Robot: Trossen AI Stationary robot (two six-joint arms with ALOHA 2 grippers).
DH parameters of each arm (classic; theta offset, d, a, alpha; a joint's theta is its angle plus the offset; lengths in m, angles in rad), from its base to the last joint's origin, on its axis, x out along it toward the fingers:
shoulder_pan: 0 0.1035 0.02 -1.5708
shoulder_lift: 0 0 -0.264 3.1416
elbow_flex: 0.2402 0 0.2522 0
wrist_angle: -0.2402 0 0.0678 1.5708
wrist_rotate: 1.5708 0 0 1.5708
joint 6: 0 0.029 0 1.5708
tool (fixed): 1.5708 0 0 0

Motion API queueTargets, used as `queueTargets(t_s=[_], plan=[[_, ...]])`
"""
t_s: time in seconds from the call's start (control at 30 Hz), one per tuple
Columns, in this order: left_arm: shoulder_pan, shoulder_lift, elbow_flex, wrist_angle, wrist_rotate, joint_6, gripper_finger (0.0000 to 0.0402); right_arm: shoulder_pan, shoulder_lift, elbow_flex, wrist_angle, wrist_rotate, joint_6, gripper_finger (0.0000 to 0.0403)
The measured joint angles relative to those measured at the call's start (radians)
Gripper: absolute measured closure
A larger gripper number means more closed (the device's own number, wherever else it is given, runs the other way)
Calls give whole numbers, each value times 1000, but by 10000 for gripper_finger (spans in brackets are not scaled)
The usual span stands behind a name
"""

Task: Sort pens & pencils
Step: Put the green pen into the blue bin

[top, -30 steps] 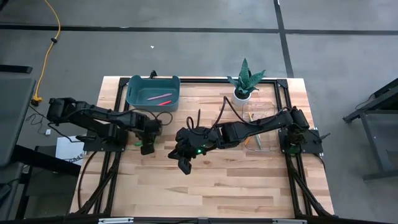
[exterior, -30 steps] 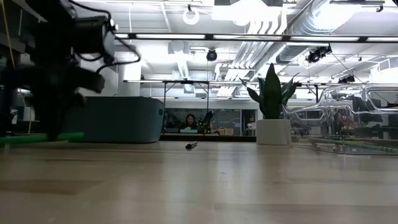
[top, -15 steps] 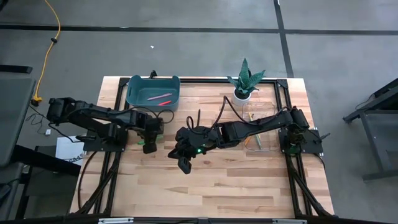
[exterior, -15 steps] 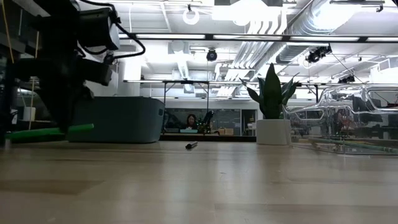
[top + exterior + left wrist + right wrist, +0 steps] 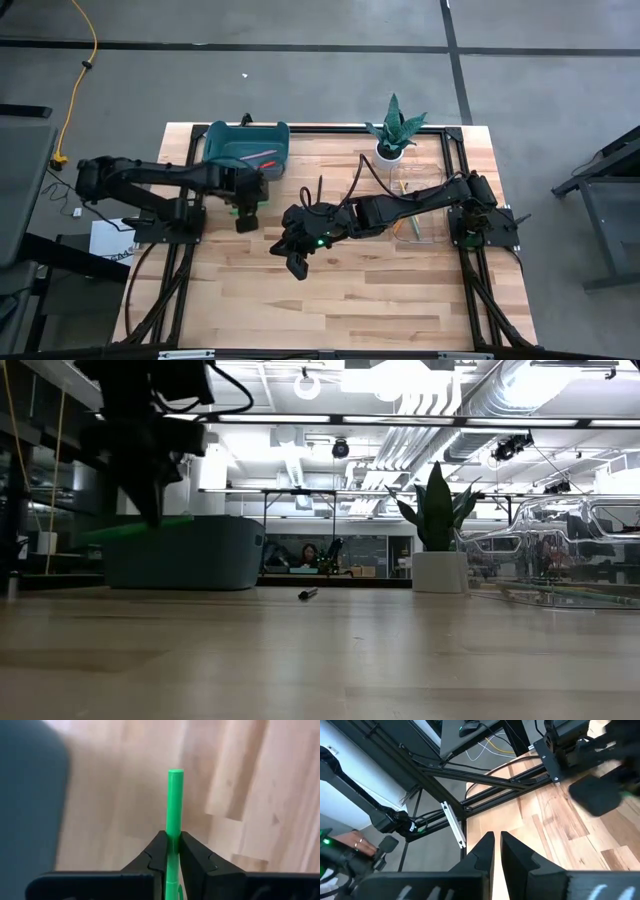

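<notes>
The green pen (image 5: 132, 532) is hanging level next to the teal bin (image 5: 246, 146) that has pens in it. My left gripper goes on raising the pen until it is clear of the bin's rim, then lets go of it inside.
My left gripper (image 5: 174, 847) is shut on the bright green pen (image 5: 175, 805) and carries it level above the table, in front of the teal bin (image 5: 232, 146); in the low view the green pen (image 5: 140, 528) is at the height of the bin's rim. A pale pink pen (image 5: 262, 152) and a red-orange pen (image 5: 268, 163) lie in the bin. The black pen (image 5: 308, 594) lies on the table farther back. An orange pencil (image 5: 397, 226) and a yellow pencil (image 5: 403, 187) lie in the clear tray (image 5: 428, 213). My right gripper (image 5: 496, 846) waits shut over the table's middle. My left gripper pinches the green pen's shaft (image 5: 174, 831) between its two fingers (image 5: 156, 851), around the middle of its length. The fingers come from above, pointing down, and lie across the pen. The pen is lifted clear and roughly level, one end (image 5: 175, 772) sticking out past the fingertips.
A potted plant (image 5: 393, 130) stands at the far edge beside the clear tray. My right arm (image 5: 400, 208) stretches from the table's right side across its middle. Bare wood lies along the near half of the table (image 5: 330, 310).
My left gripper, shut on the green pen, has risen and moved toward the far edge and the teal bin. The pen, at first just above the table top, now hangs clear at the height of the bin's rim, staying level.
</notes>
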Motion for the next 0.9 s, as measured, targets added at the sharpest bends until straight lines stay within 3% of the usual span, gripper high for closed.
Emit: queueTargets(t_s=[0.7,0.9], plan=[[422,0,240,-131,21,345,375,-2,0,0,1,-20,-3,381],[505,59,309,-167,21,429,374,-8,0,0,1,-21,-8,381]])
